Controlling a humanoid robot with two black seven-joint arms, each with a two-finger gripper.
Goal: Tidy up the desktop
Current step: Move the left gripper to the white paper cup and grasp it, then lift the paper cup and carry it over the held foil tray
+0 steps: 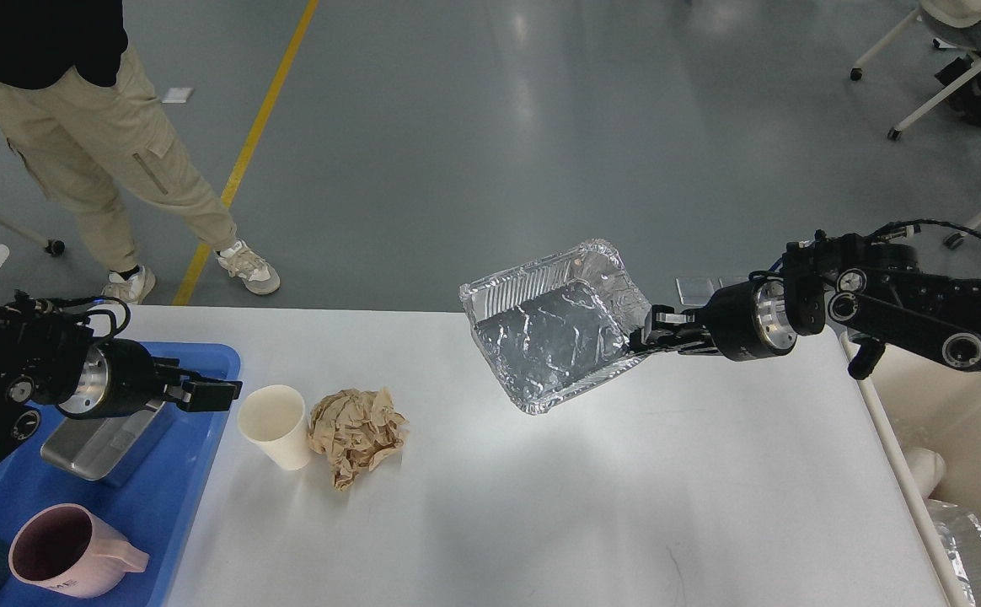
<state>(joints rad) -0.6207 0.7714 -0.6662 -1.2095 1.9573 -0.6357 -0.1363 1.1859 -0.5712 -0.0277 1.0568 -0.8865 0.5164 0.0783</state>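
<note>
I can see the crumpled brown paper [357, 435] only touching the outside of the white paper cup [274, 426], so the cup will come away alone when I lift it.
The white desktop [592, 506] fills the lower part of the head view. Above its back edge a crumpled foil container [554, 324] hangs tilted, and my right gripper [640, 341] is shut on its right rim. Left of centre a white paper cup [276, 424] stands upright, touching a ball of crumpled brown paper [357, 432]. My left gripper [225, 389] has come in over the blue tray's right edge, just left of the cup, with its fingers open and nothing between them.
A blue tray [179, 506] at the left holds a steel pan [99, 438] and a pink mug [65, 552]. A person [94, 135] stands beyond the back-left corner. A beige bin [962, 438] with foil waste sits off the right edge.
</note>
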